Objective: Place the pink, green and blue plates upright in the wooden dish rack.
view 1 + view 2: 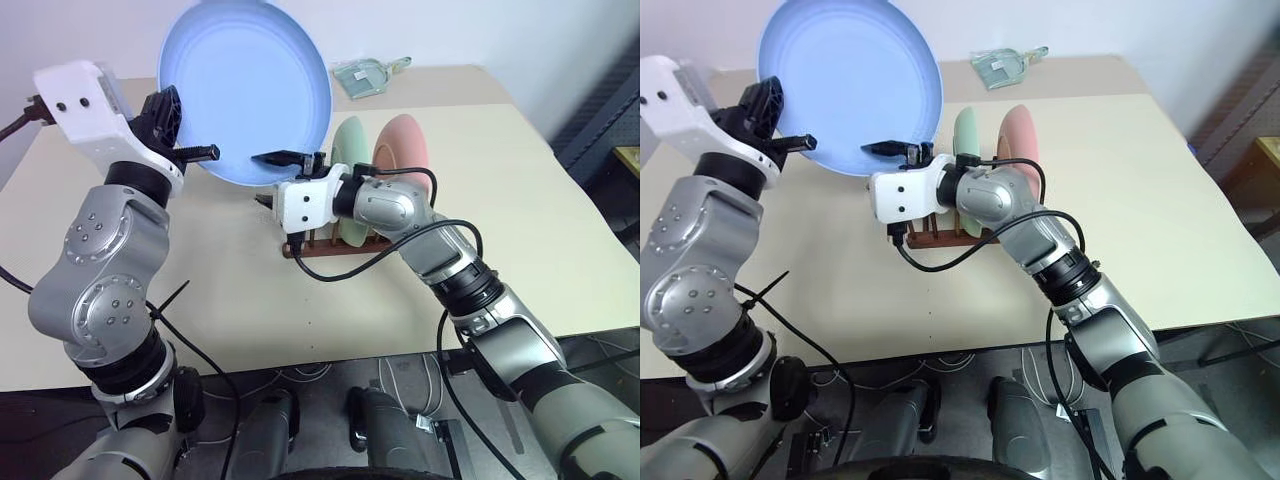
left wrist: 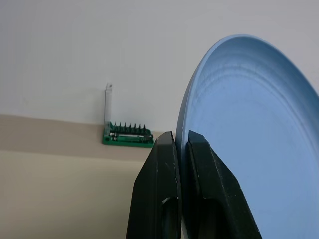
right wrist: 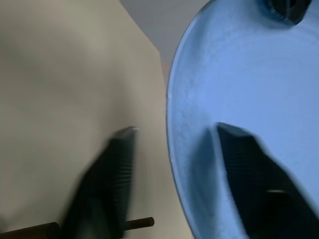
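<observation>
Next, I take the plate's lower rim [image 1: 277,181] with my right gripper and turn it edge-on, since my left gripper holds the blue plate [image 1: 245,90] broadside to the rack's slots.
The light blue plate [image 1: 245,85] is held up in the air, nearly upright, above the table's left half. My left gripper [image 1: 190,135] is shut on its left rim, seen close in the left wrist view [image 2: 182,142]. My right gripper [image 1: 272,180] is open at the plate's lower right rim, one finger [image 3: 117,164] behind the plate [image 3: 239,89] and one finger [image 3: 249,164] on its face. The mint green plate [image 1: 350,140] and the pink plate [image 1: 405,145] stand upright in the wooden dish rack [image 1: 320,247], just behind my right gripper.
A green bit holder with a clear lid [image 2: 128,135] lies at the table's far edge [image 1: 370,75]. Black cables [image 1: 380,255] loop off my right arm over the table in front of the rack. A dark object [image 1: 600,130] stands beyond the table's right edge.
</observation>
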Robot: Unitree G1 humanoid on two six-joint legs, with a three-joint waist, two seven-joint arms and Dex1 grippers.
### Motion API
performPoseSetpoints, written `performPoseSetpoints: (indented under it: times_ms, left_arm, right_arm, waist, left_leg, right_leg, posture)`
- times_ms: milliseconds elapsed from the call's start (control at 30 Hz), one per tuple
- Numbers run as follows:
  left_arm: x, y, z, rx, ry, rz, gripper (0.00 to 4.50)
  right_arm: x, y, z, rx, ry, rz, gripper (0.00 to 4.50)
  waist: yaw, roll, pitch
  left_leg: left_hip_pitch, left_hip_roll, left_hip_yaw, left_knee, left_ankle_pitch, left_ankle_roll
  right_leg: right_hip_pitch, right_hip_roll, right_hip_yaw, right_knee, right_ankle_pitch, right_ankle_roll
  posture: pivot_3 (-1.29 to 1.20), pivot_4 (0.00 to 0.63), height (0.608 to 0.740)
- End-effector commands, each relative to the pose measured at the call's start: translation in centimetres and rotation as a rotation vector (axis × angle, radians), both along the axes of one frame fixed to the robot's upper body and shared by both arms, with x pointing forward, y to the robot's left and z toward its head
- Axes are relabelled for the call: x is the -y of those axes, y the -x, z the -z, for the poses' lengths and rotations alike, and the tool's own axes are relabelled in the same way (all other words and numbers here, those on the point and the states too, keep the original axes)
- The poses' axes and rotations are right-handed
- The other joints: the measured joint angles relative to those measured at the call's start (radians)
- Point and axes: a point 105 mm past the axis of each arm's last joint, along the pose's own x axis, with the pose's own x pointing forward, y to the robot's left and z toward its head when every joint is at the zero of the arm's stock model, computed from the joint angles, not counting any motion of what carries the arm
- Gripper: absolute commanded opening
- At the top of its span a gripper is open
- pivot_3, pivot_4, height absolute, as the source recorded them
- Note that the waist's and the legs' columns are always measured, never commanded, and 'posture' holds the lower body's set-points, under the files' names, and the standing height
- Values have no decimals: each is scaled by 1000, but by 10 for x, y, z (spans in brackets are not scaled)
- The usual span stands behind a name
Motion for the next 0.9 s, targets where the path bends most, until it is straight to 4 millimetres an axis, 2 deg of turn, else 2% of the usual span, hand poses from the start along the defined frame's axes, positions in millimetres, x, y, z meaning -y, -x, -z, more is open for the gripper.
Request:
performPoseSetpoints:
  times_ms: [33,67,133,167,233,333,400,467,600,733,833,900]
  left_arm:
    - [-4,10,-11,55,3,-18,0]
    - [-5,10,-11,56,13,-17,0]
    - [-6,9,-11,61,50,-8,0]
    - [-6,9,-12,67,61,-1,337]
    - [-6,9,-13,73,68,5,1056]
    - [-7,10,-18,105,123,28,2541]
    - [-19,16,-36,207,251,31,3605]
    - [-37,22,-47,281,347,0,4470]
    - [-81,34,-57,354,329,-120,4470]
    - [-118,43,-49,322,191,-228,4470]
    - [-124,44,-27,235,30,-222,4470]
    - [-118,42,-4,155,-58,-159,4470]
  right_arm:
    - [-4,6,-18,52,-34,-29,566]
    - [-4,6,-18,53,-34,-30,27]
    - [-4,7,-18,54,-36,-32,27]
    - [-4,7,-18,56,-36,-33,3]
    - [-4,8,-18,58,-36,-35,0]
    - [-3,9,-17,66,-32,-38,0]
    - [-3,10,-18,79,-31,-40,0]
    - [-2,11,-20,89,-38,-43,0]
    - [-2,14,-34,90,-105,-65,0]
    - [0,19,-58,18,-252,-106,0]
    - [3,27,-79,-103,-404,-163,0]
    - [5,34,-90,-207,-492,-214,0]
  waist:
    - [0,0,0]
    - [1,0,0]
    - [1,0,0]
    - [2,0,0]
    - [2,0,0]
    - [2,0,0]
    - [2,0,0]
    - [3,0,0]
    - [-4,0,0]
    - [-3,0,0]
    - [-2,0,0]
    - [1,0,0]
  left_leg:
    - [0,0,0,0,0,0]
    - [0,0,0,0,0,0]
    - [0,0,0,0,0,0]
    - [0,0,0,0,0,0]
    - [0,0,0,0,0,0]
    - [0,0,0,0,0,0]
    - [0,0,0,0,0,0]
    - [0,0,-1,1,0,-1]
    - [2,1,0,-1,1,-1]
    - [3,2,0,-2,1,-2]
    - [4,2,0,-3,1,-2]
    - [4,2,-1,-2,1,-2]
  right_leg:
    - [0,0,0,0,0,0]
    - [0,0,0,0,0,0]
    - [0,0,0,0,0,0]
    - [0,0,0,0,0,0]
    - [0,0,0,0,0,0]
    - [0,0,0,0,0,0]
    - [1,0,0,0,0,0]
    - [1,0,0,0,0,-1]
    - [1,1,1,0,0,-1]
    - [1,3,1,1,1,-2]
    - [1,3,2,1,1,-2]
    - [2,3,3,0,1,-2]
  posture:
    - [0,150,740]
    - [0,150,740]
    - [0,150,740]
    - [0,150,740]
    - [0,150,740]
    - [0,150,740]
    - [0,150,740]
    - [0,150,740]
    - [0,150,740]
    - [0,150,740]
    - [0,150,740]
    - [0,150,740]
